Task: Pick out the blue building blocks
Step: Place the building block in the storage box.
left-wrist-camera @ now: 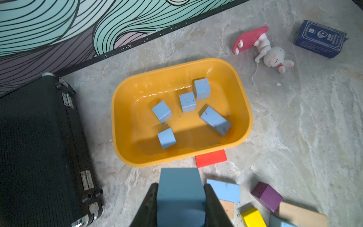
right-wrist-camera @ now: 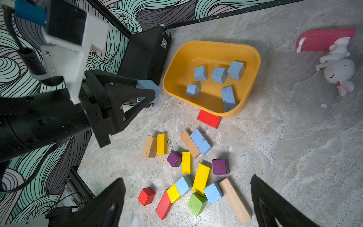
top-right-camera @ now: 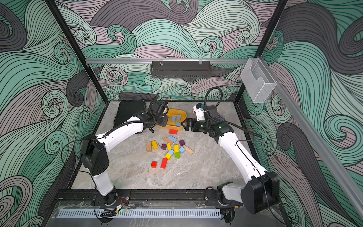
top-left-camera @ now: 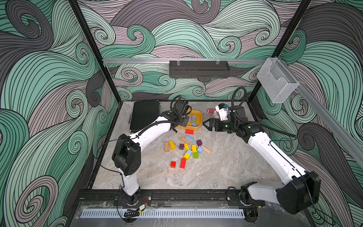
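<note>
My left gripper keeps carrying the light blue cube until it hangs low over that spot (left-wrist-camera: 143, 130), as the yellow tub's end (left-wrist-camera: 135, 121) by the black case is empty.
My left gripper (left-wrist-camera: 180, 188) is shut on a light blue cube (left-wrist-camera: 180, 196) and hangs just outside the rim of the yellow tub (left-wrist-camera: 243, 94); the right wrist view shows that cube (right-wrist-camera: 148, 86) between the black fingers. Several blue building blocks (left-wrist-camera: 187, 102) lie in the tub. On the table remain a long blue brick (right-wrist-camera: 200, 141) and two blue cubes (right-wrist-camera: 183, 185) (right-wrist-camera: 213, 192) among the mixed pile. My right gripper (right-wrist-camera: 186, 178) is open and empty, hovering above that pile beside the tub (top-left-camera: 199, 116).
A black case (top-left-camera: 145, 116) lies left of the tub. A red brick (top-left-camera: 189, 131) touches the tub's near rim. Yellow, purple, red, green and wooden blocks (top-left-camera: 186, 151) are scattered mid-table. A white bunny toy (left-wrist-camera: 273, 55) and a navy packet (left-wrist-camera: 320, 39) lie at the back right.
</note>
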You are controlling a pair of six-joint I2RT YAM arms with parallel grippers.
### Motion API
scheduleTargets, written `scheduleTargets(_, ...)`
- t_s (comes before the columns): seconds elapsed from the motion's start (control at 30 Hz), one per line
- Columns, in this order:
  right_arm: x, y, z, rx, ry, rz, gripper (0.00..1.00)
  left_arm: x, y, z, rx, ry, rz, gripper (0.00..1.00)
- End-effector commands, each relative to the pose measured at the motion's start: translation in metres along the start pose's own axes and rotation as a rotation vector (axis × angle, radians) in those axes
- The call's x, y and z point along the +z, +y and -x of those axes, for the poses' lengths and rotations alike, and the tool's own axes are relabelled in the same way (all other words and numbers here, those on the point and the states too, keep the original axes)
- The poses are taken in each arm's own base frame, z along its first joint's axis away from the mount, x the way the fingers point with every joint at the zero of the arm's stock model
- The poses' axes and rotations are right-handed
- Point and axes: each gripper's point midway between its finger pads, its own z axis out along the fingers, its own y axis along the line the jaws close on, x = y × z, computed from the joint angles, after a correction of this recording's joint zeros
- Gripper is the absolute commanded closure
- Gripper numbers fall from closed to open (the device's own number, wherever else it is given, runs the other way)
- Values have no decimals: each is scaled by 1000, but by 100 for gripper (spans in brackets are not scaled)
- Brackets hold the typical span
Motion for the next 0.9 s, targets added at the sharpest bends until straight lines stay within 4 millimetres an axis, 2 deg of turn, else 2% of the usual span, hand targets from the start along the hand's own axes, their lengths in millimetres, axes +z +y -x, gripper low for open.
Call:
scheduleTargets(0.0,2,-7,10,-10,-19,-26,1,11,8,18,13,-29,22,100)
scheduleTargets(0.27,14,-22,13,2,3,-55,1,49,22,24,-41,-5,38,100)
scheduleTargets(0.5,31,-31,12,11,40,-70,1,83,38,20,-71,36,57,100)
scheduleTargets(0.87,50,-40,13,17,78,-74,1,123,60,11,-77,82,93,100)
